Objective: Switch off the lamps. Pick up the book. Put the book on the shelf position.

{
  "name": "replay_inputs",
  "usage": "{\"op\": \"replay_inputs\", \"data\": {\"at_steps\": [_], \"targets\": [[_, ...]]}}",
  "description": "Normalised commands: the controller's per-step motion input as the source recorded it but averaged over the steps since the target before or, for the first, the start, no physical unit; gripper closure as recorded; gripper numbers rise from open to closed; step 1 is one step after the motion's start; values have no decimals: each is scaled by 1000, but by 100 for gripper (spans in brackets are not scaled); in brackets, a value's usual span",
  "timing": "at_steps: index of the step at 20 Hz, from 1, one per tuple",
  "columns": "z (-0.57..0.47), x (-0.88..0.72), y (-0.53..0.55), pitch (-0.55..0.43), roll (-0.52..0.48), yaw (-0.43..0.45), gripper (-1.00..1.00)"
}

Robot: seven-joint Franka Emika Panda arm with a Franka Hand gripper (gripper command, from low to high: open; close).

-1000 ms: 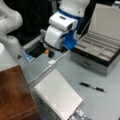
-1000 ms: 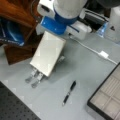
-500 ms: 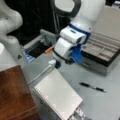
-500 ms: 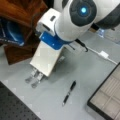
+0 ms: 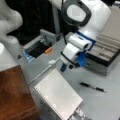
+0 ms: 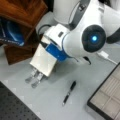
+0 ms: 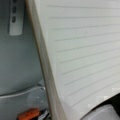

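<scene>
The book [image 5: 60,92] has its lined white side flat beside its straight, thick edge [image 7: 42,55], so it will stay stiff and shut when I pick it up.
The white book [image 5: 57,96] leans tilted on a slatted metal rack [image 6: 34,77], its dotted binding edge toward the brown cabinet; it also shows in the other front view as the book [image 6: 43,61]. My gripper [image 5: 67,67] hangs just above the book's far edge, open, with nothing between its fingers. In a front view the wrist hides the fingers. The wrist view is filled by the book's lined white face [image 7: 85,55], very close. The dark reddish-brown cabinet [image 5: 13,96] stands beside the book, also seen as the cabinet [image 6: 22,12]. No lamp is recognisable.
A black pen [image 5: 92,87] lies on the grey table to the right of the book. A grey compartmented case [image 5: 107,50] stands behind the arm. An open dark box with an orange item [image 5: 48,50] sits at the back left. A white cable [image 5: 45,70] runs past the book.
The arm has swung down and forward from the back of the table, bringing the gripper low over the book's far edge. The book and pen have not moved.
</scene>
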Motion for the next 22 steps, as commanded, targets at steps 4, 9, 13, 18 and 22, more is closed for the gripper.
{"op": "replay_inputs", "data": {"at_steps": [4, 9, 13, 18, 22], "targets": [[-197, -88, 9, 26, -438, 109, -100], [-200, -166, 31, 60, -405, 170, -100], [-146, -156, 50, 1, -411, 112, -100], [-136, -121, 38, -75, -427, 85, -100], [-125, -82, 0, -109, -488, 128, -100]]}}
